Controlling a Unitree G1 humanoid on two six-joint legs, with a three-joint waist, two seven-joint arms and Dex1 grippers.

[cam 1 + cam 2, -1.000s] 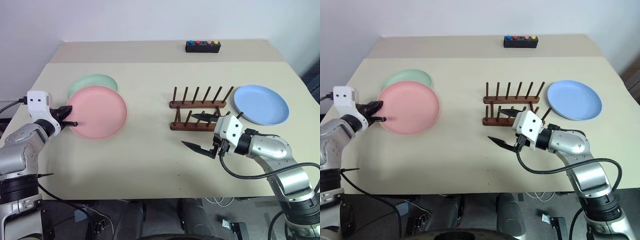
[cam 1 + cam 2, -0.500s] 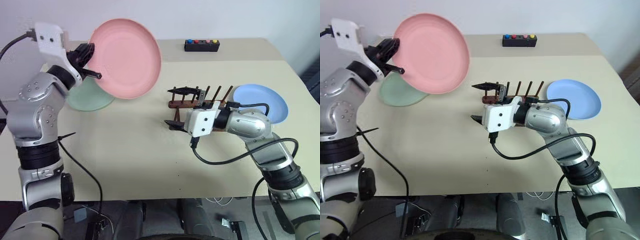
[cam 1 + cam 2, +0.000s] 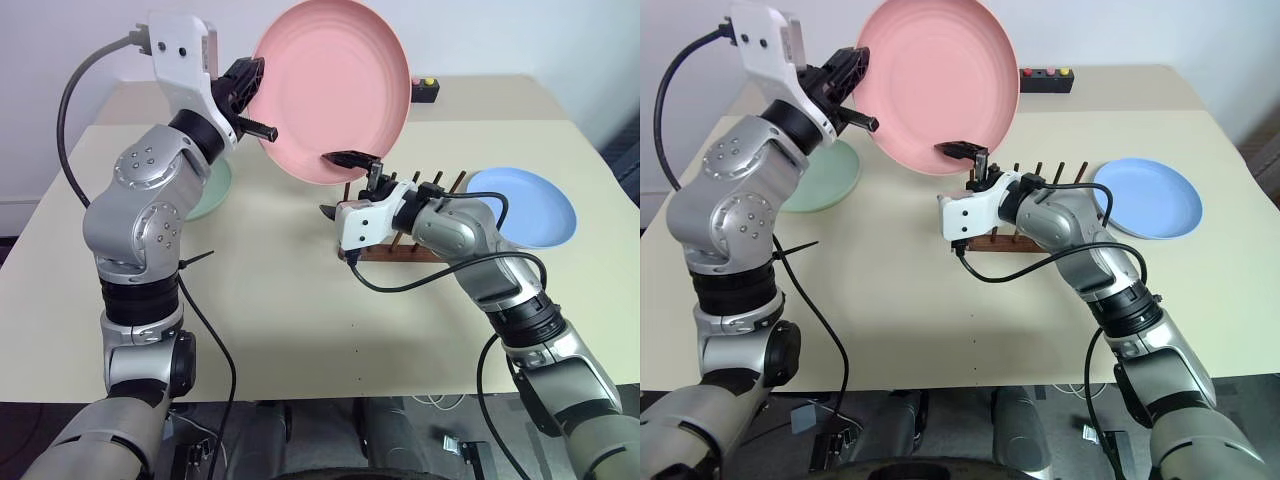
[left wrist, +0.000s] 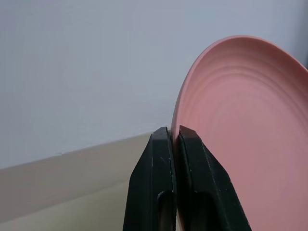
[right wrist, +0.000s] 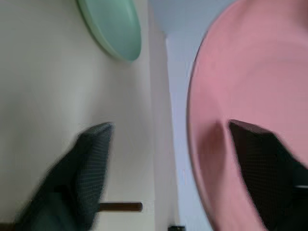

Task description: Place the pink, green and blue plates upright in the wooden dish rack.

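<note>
My right gripper should take the pink plate (image 3: 335, 85) by its lower rim (image 3: 322, 180) and turn it in line, because my left gripper holds it crosswise to the rack's slots.
The pink plate (image 3: 335, 85) hangs in the air, nearly upright, above the table's middle. My left gripper (image 3: 258, 108) is shut on its left rim; the left wrist view shows both fingers (image 4: 161, 163) pinched on the plate's edge (image 4: 180, 96). My right gripper (image 3: 340, 183) is open at the plate's lower rim, one finger (image 5: 260, 159) over the plate's face and the other (image 5: 91, 163) off it. The green plate (image 3: 830, 175) lies flat at the table's left, partly behind my left arm. At the right lies the blue plate (image 3: 525, 207). The wooden dish rack (image 3: 438, 187) stands behind my right forearm.
A black box with coloured buttons (image 3: 1045, 78) sits at the table's far edge, partly hidden by the pink plate. A pale wall rises behind the table. Bare tabletop (image 3: 280, 300) lies in front of the rack.
My left gripper has lifted the pink plate off the table, up and to the right. My right gripper has risen, rolled and moved left to the plate's lower rim.
</note>
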